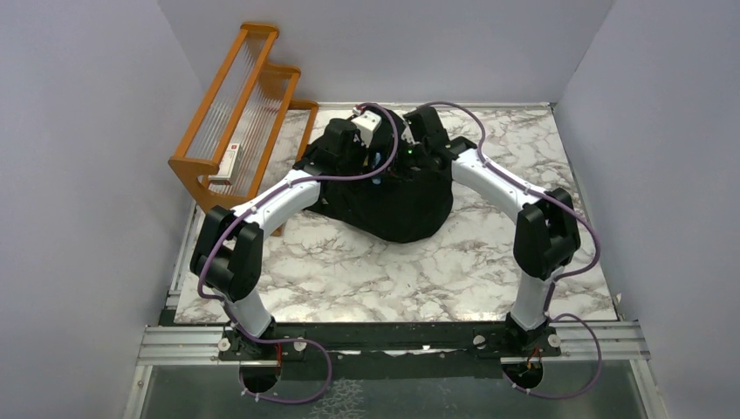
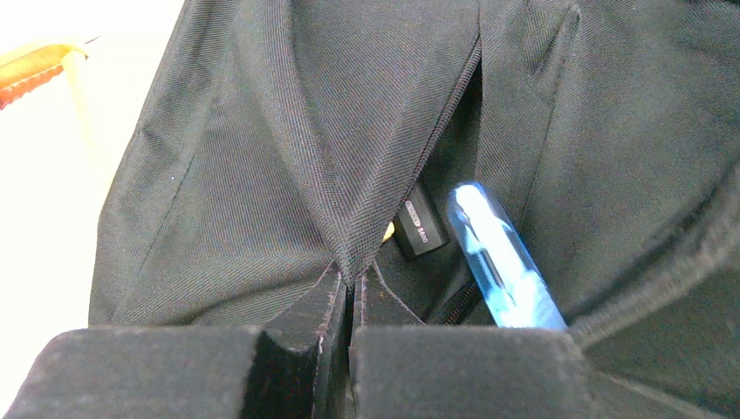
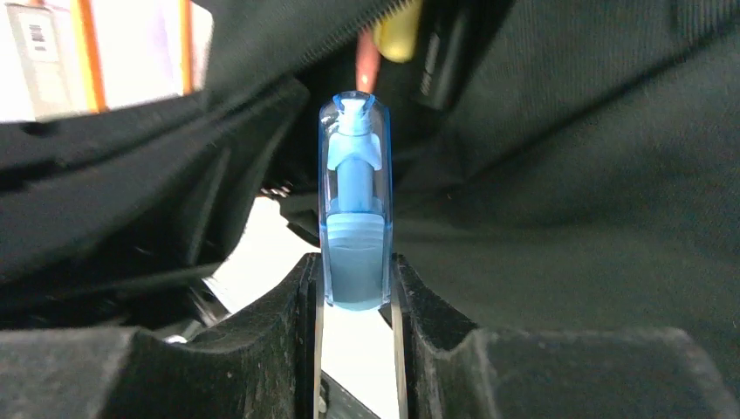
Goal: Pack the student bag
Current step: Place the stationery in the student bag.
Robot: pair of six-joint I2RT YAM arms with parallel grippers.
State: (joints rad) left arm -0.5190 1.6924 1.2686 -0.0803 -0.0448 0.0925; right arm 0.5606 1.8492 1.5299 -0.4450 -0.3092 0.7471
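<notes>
The blue highlighter pen [image 3: 356, 194] is pointing end-first into the open pocket's opening [image 3: 407, 131], so the robot's right gripper should go on pushing it in until it is past the pocket's zip, and then let go.
The black student bag [image 1: 397, 201] lies at the middle back of the marble table. My left gripper [image 2: 351, 284] is shut on a fold of the bag's fabric [image 2: 349, 175] beside the open zip, holding the pocket mouth up. My right gripper [image 3: 356, 279] is shut on a clear blue highlighter pen [image 3: 355, 205], cap end pointing into the opening. The pen also shows in the left wrist view [image 2: 502, 257], at the mouth of the pocket. Inside the pocket lie a small black block with white print [image 2: 421, 225], a yellow item [image 3: 397, 35] and an orange pencil tip [image 3: 366, 61].
An orange wooden rack [image 1: 240, 113] stands at the back left, with a white card [image 1: 227, 163] on it. Bare marble tabletop [image 1: 366, 271] lies in front of the bag. Grey walls close in on both sides.
</notes>
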